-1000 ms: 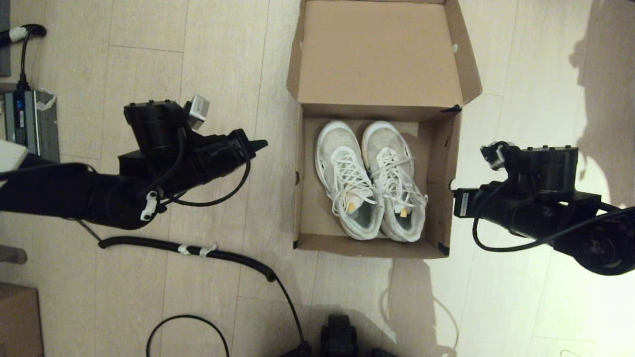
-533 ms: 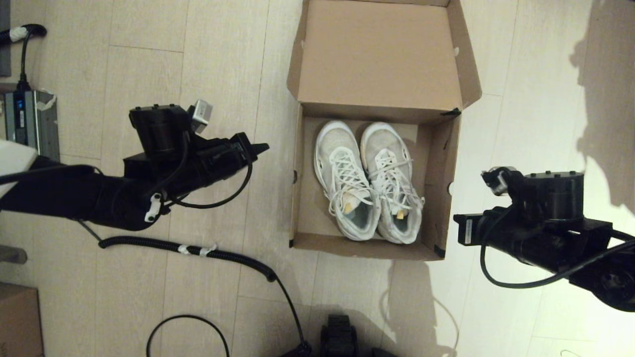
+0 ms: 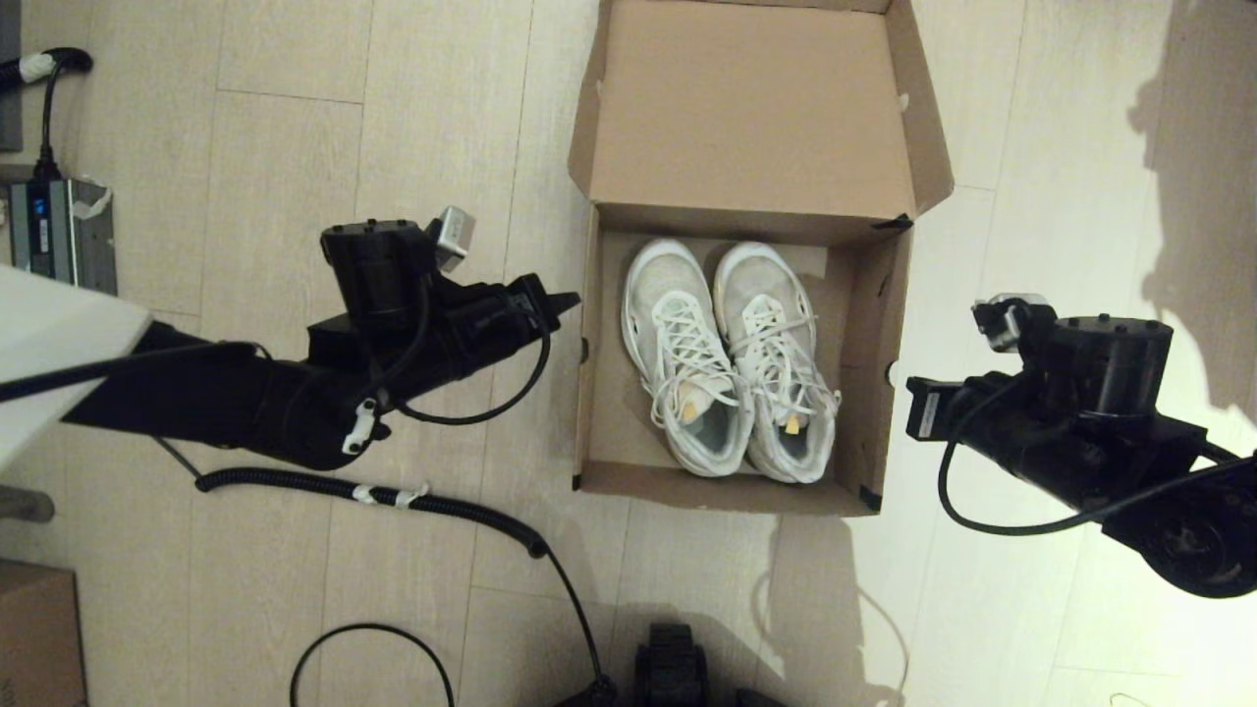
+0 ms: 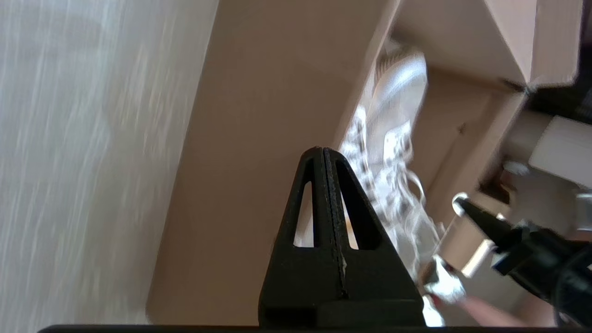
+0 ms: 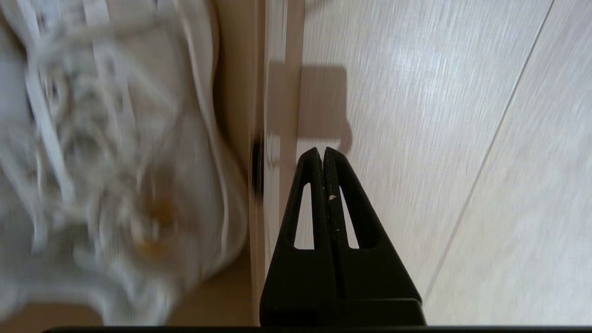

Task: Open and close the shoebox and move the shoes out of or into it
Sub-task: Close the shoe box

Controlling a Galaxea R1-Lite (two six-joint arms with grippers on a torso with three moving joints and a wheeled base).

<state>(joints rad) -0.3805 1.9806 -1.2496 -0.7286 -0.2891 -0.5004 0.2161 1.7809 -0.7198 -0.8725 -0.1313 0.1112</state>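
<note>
The shoebox's open lid [image 3: 754, 108] reaches far away from the robot, so the robot's right gripper should press the side [image 3: 887, 395] opposite the left gripper and pull the shoebox closer.
The brown cardboard shoebox [image 3: 591, 412] lies on the floor with its hinged lid [image 3: 751, 108] folded back, away from me. Black tape marks its right corners. Inside, the two white sneakers [image 3: 732, 358] rest side by side, toes toward the lid. My left gripper [image 3: 570, 299] is shut and empty, its tip just outside the box's left wall [image 4: 259, 138]. My right gripper [image 3: 908, 407] is shut and empty, next to the right wall [image 5: 259, 115], by the right shoe's heel [image 5: 138, 185]. In the left wrist view the shoes [image 4: 397, 120] show beyond the shut gripper [image 4: 323, 151].
A coiled black cable [image 3: 393, 496] runs across the pale wood floor in front of the left arm. A power unit [image 3: 59, 245] sits at the far left, another cardboard box [image 3: 34, 638] at the near left corner. Open floor lies right of the shoebox.
The left gripper has moved right, up to the box's left wall. The right gripper dropped back toward me, then rose a little beside the right wall. The box shifted slightly to the left.
</note>
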